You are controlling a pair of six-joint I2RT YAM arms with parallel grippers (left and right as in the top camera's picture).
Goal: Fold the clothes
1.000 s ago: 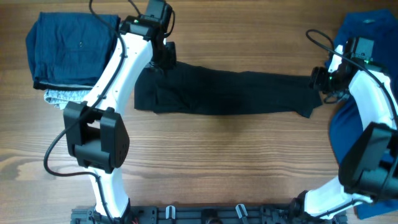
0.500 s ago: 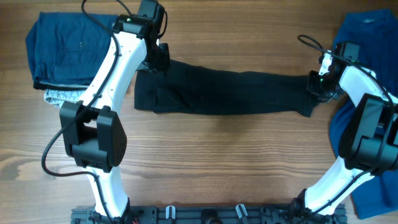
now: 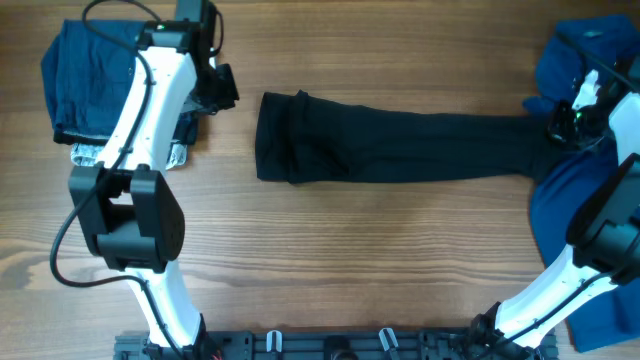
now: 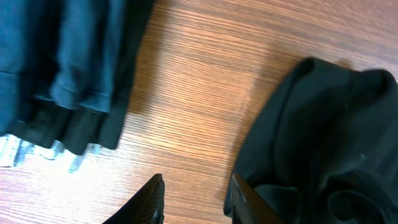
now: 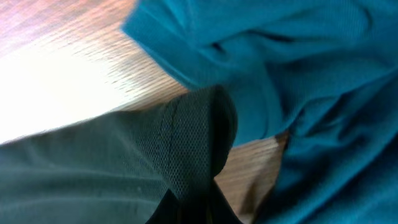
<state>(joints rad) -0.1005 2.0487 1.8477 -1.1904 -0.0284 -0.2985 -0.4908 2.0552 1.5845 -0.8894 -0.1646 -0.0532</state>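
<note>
The black shirt reaches out as far as the blue shirt's edge (image 3: 537, 106). Next, my right gripper folds the end it is holding back over the black shirt's middle (image 3: 388, 146).
The black shirt (image 3: 400, 145) lies stretched out as a long band across the middle of the table. My right gripper (image 3: 556, 125) is shut on its right end, pinching the black mesh cloth (image 5: 186, 143) between its fingers (image 5: 202, 202) at the edge of the bright blue shirt (image 5: 298, 62). That blue shirt (image 3: 565, 210) is spread along the right side of the table. My left gripper (image 3: 222, 88) stands open left of the black shirt's bunched left end (image 4: 323, 124). Only bare wood shows between its jaws (image 4: 196, 179).
A folded stack of dark blue garments (image 3: 110, 75) sits at the far left, with a pale patterned piece (image 3: 90, 155) showing under it. In the left wrist view the stack's edge (image 4: 81, 93) is close by. A mounting rail (image 3: 330, 345) runs along the front edge.
The right gripper shut on the black shirt's right end and pulled the shirt to the right. The left gripper let go of the left end and moved left toward the folded stack.
</note>
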